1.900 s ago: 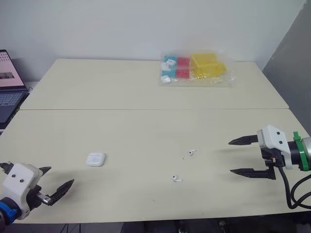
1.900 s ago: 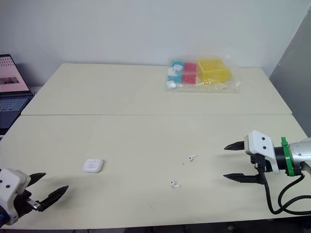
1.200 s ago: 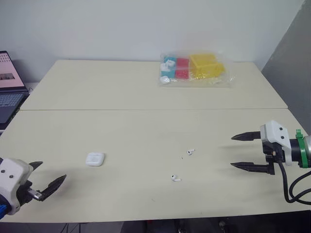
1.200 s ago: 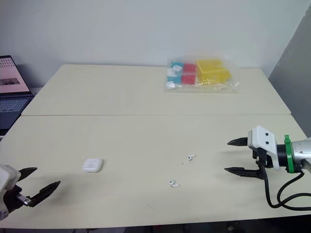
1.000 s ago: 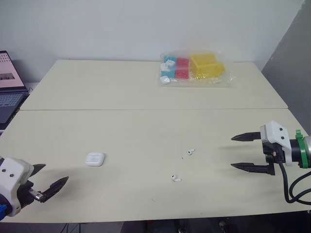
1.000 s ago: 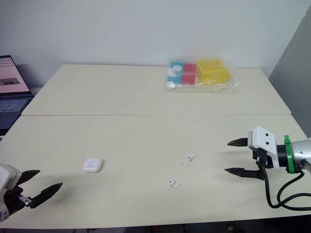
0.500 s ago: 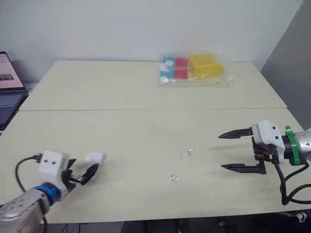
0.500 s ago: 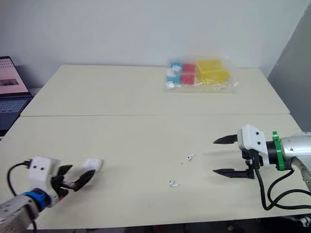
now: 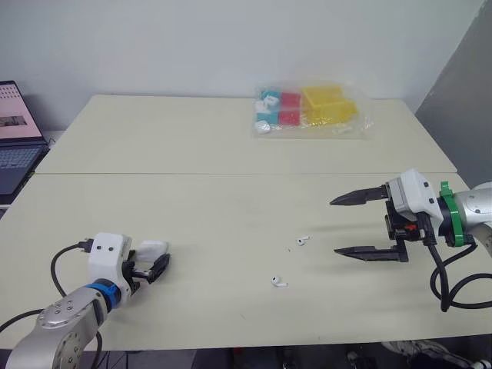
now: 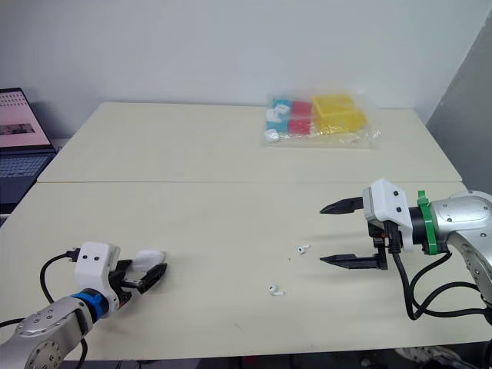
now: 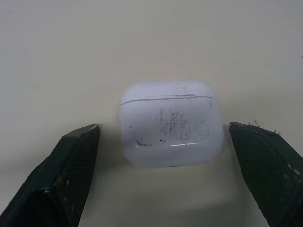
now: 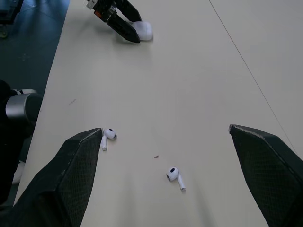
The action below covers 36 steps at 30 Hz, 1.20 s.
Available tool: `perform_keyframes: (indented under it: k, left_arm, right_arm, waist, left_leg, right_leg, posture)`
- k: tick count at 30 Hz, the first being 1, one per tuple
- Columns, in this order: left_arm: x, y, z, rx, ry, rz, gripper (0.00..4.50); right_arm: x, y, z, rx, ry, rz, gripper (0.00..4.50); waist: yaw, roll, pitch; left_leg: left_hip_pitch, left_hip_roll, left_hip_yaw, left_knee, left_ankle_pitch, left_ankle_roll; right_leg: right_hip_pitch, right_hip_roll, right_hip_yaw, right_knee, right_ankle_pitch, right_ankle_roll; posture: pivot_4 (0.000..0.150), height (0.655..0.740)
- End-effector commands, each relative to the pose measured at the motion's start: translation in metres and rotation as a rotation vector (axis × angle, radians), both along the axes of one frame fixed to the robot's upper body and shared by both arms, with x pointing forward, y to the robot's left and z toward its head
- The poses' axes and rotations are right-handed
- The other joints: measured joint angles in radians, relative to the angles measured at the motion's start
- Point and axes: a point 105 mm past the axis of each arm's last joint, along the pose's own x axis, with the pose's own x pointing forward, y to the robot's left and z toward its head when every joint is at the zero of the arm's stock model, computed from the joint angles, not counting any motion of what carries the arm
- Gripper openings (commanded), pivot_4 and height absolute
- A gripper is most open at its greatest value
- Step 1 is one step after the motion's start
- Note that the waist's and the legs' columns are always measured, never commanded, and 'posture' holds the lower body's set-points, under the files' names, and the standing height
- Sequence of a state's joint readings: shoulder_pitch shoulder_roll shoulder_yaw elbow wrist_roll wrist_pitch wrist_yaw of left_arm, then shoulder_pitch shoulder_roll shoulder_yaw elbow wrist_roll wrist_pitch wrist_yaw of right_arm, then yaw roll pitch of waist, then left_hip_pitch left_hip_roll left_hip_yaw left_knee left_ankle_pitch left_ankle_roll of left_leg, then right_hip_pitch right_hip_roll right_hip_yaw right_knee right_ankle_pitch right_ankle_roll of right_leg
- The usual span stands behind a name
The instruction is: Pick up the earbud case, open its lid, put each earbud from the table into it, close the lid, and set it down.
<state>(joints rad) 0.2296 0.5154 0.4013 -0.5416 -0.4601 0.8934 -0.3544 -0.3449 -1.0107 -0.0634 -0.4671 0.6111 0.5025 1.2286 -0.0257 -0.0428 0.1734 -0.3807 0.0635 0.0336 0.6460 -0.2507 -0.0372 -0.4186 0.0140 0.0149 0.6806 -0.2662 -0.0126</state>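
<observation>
The lid [image 11: 165, 89] will swing back and stay open, still attached, when I open it, because a thin hinge piece [image 11: 171, 97] runs along the earbud case's seam.
The white earbud case [image 9: 154, 248] lies shut on the cream table [image 9: 231, 154], near its front left. My left gripper [image 9: 153, 259] is open around it. In the left wrist view the case [image 11: 170, 123] sits between the two black fingers [image 11: 71, 165], with a gap on each side. Two white earbuds lie loose near the table's middle, one [image 9: 303, 241] farther back and one [image 9: 278, 283] nearer the front. My right gripper [image 9: 334, 227] is open just right of them, holding nothing. The right wrist view shows both earbuds [image 12: 108, 135] [image 12: 174, 175] ahead of its fingers.
A clear bag of red, blue and yellow boxes [image 9: 307, 110] lies at the back right. An open laptop [image 9: 15, 146] stands past the table's left edge. A seam [image 9: 231, 174] crosses the table from side to side.
My left gripper has come in from the front left edge and now straddles the case. My right gripper has slid left toward the earbuds, still open.
</observation>
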Motion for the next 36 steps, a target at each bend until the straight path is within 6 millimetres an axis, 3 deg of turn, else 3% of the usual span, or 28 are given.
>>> perform_keyframes:
  k: [1, 10, 13, 17, 24, 26, 33, 36]
  left_arm:
    - [0.003, -0.007, -0.006, -0.031, 0.025, -0.015, 4.50]
    - [0.002, -0.011, -0.013, -0.071, 0.098, -0.021, 4.50]
    - [-0.002, -0.014, -0.016, -0.070, 0.126, -0.044, 3.97]
    - [-0.011, -0.009, -0.020, -0.028, 0.166, -0.050, 2.81]
    - [-0.023, -0.009, -0.020, -0.006, 0.194, -0.122, 2.80]
    - [-0.020, -0.018, -0.015, 0.007, 0.147, -0.190, 2.80]
    - [0.006, -0.129, 0.039, 0.048, -0.281, -0.855, 2.80]
    - [0.013, -0.156, 0.052, 0.096, -0.429, -1.002, 2.80]
  right_arm:
    - [-0.003, 0.007, 0.010, 0.009, -0.037, 0.038, 4.46]
    - [0.004, 0.016, 0.015, 0.027, -0.028, 0.086, 4.46]
    - [0.004, 0.018, 0.016, 0.032, -0.027, 0.089, 4.50]
    - [0.004, 0.017, 0.018, 0.035, -0.035, 0.083, 4.50]
    - [0.003, 0.016, 0.019, 0.040, -0.048, 0.050, 4.50]
    - [0.003, 0.016, 0.019, 0.039, -0.047, 0.042, 4.50]
    - [-0.009, 0.011, 0.009, 0.127, 0.179, -0.129, 4.50]
    - [-0.015, 0.015, -0.002, 0.121, 0.263, -0.209, 4.50]
  waist:
    - [0.000, 0.000, 0.000]
    - [0.000, 0.003, -0.002]
    - [0.000, 0.003, -0.002]
    - [-0.001, 0.003, -0.002]
    - [-0.007, 0.004, -0.002]
    - [-0.004, 0.004, -0.002]
    - [0.033, 0.003, -0.001]
    - [0.035, 0.003, -0.001]
  left_leg:
    - [0.000, 0.000, 0.000, 0.000, 0.000, 0.000]
    - [0.003, 0.000, -0.001, 0.000, 0.000, 0.000]
    - [0.003, -0.001, 0.000, 0.000, 0.000, 0.000]
    - [0.003, 0.000, 0.000, 0.000, 0.000, 0.000]
    - [0.003, 0.000, 0.002, -0.001, 0.000, 0.000]
    - [0.003, 0.000, 0.001, -0.001, 0.000, 0.000]
    - [-0.002, -0.001, 0.001, 0.001, 0.000, 0.000]
    - [-0.003, -0.001, 0.002, 0.001, 0.000, 0.000]
  right_leg:
    - [0.000, 0.000, 0.000, 0.000, 0.000, 0.000]
    - [0.003, 0.000, 0.000, 0.000, 0.000, 0.000]
    - [0.003, -0.001, 0.000, 0.000, 0.000, 0.000]
    - [0.003, -0.001, 0.001, -0.001, 0.000, 0.000]
    - [0.002, -0.001, 0.002, -0.001, -0.001, -0.001]
    - [0.002, -0.001, 0.001, -0.001, -0.001, -0.001]
    - [-0.001, -0.003, 0.000, -0.002, 0.000, 0.000]
    - [-0.001, -0.002, 0.001, -0.002, 0.001, 0.002]
  posture:
    - [0.150, 0.7389]
    - [0.150, 0.7389]
    - [0.150, 0.7389]
    - [0.150, 0.7389]
    - [0.150, 0.7389]
    - [0.150, 0.7389]
    - [0.150, 0.7389]
    - [0.150, 0.7389]
